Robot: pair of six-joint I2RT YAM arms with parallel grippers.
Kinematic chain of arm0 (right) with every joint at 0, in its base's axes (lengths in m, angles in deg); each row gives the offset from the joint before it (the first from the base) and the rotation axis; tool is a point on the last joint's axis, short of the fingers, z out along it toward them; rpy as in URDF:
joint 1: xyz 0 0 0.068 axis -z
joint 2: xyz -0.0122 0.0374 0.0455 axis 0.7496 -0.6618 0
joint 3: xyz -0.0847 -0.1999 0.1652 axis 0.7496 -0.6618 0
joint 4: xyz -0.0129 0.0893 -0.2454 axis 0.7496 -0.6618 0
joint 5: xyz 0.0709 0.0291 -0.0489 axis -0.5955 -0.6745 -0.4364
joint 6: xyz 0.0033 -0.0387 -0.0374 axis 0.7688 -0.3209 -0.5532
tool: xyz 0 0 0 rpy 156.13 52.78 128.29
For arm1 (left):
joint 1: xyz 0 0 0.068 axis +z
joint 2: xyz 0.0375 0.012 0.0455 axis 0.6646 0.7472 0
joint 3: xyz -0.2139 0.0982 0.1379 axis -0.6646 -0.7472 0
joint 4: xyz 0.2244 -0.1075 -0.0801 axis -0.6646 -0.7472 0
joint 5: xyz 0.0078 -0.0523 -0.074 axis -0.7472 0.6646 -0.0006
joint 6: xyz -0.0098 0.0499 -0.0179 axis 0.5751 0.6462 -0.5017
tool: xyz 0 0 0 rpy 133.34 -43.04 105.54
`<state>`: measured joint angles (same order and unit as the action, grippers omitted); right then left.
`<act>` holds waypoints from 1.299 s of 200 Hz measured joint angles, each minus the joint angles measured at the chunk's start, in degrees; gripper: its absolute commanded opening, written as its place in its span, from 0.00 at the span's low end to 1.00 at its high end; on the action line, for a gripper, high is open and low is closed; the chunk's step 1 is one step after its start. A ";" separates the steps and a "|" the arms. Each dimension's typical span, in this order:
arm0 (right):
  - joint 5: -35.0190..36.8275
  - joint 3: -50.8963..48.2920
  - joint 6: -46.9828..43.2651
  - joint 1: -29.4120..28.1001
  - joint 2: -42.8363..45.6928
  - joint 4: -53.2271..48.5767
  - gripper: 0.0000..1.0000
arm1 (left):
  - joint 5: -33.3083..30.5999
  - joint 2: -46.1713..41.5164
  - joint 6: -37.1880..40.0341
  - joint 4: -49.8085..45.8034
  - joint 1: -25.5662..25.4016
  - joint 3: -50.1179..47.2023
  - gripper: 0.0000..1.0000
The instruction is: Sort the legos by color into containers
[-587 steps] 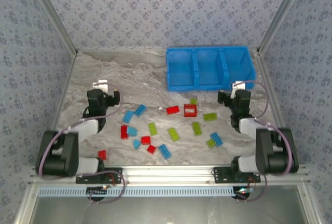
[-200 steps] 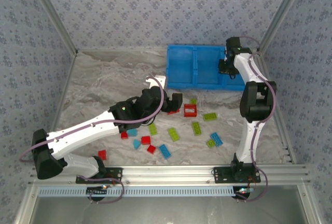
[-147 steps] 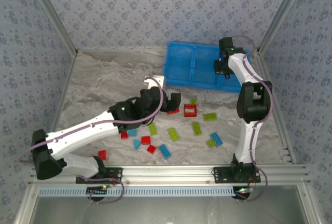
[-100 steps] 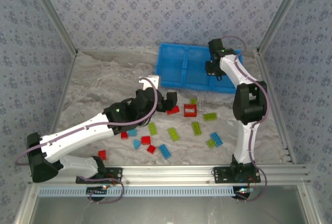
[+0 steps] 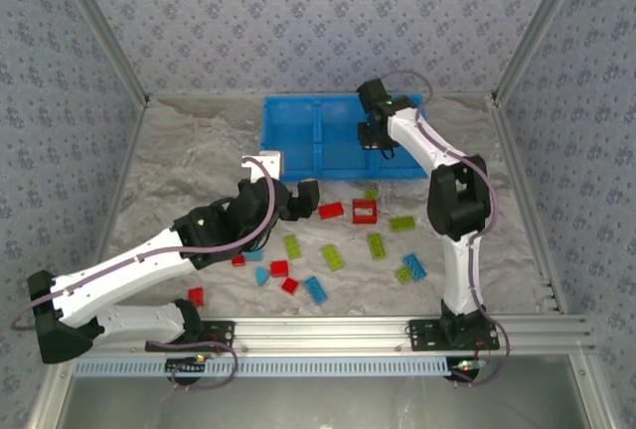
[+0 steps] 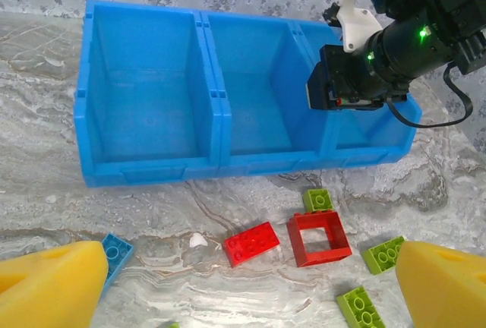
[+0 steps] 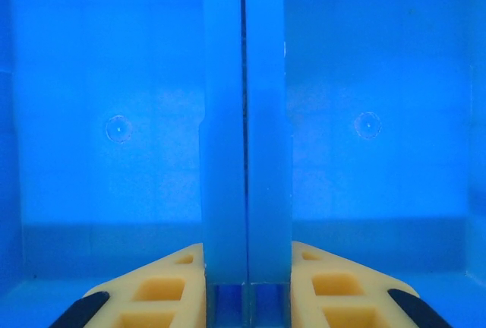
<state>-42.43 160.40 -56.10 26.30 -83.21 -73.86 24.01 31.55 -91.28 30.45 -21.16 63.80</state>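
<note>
My right gripper keeps pulling toward the space (image 5: pixel 227 136) beyond my left gripper until the bin stands centered, as that space is open and its fingers clamp the bin's divider (image 7: pixel 245 130).
The containers are three compartments of one blue bin (image 5: pixel 298 136) at the back of the table. My right gripper (image 5: pixel 376 139) reaches down into the bin and is shut on a divider wall (image 7: pixel 244 138), with a yellow finger (image 7: pixel 163 290) on each side of it. My left gripper (image 6: pixel 250 286) hangs open above a red brick (image 6: pixel 251 243) and a hollow red frame (image 6: pixel 328 254), just in front of the bin (image 6: pixel 144 170). Red, light blue and lime green legos lie loose in the middle of the table, among them a green one (image 5: pixel 333 257) and a blue one (image 5: pixel 315 289).
A lone red brick (image 5: pixel 196 296) lies near the left arm's base. A small white scrap (image 6: pixel 197 240) lies beside the red brick. Metal frame posts and patterned walls close in the table's sides and back. All three compartments hold nothing.
The right gripper has dragged the blue bin to the left across the back of the table. The left arm has risen and moved far to the right, still open.
</note>
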 measured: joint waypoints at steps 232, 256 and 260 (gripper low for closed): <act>1.79 5.31 9.53 -8.46 -3.54 -0.17 0.54 | -2.73 -3.87 -3.45 -4.35 0.00 -2.56 0.98; 2.67 5.70 8.87 -8.68 -2.93 -0.22 0.58 | -3.15 -4.50 -4.28 -6.29 0.00 -2.56 0.98; 2.86 5.70 8.81 -8.74 -2.58 -0.20 0.58 | -3.21 -4.63 -4.46 -6.71 0.00 -2.56 0.98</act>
<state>-39.57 166.11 -47.29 17.56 -85.79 -74.06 20.80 26.91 -95.74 23.74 -21.16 61.24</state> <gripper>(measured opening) 0.573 0.979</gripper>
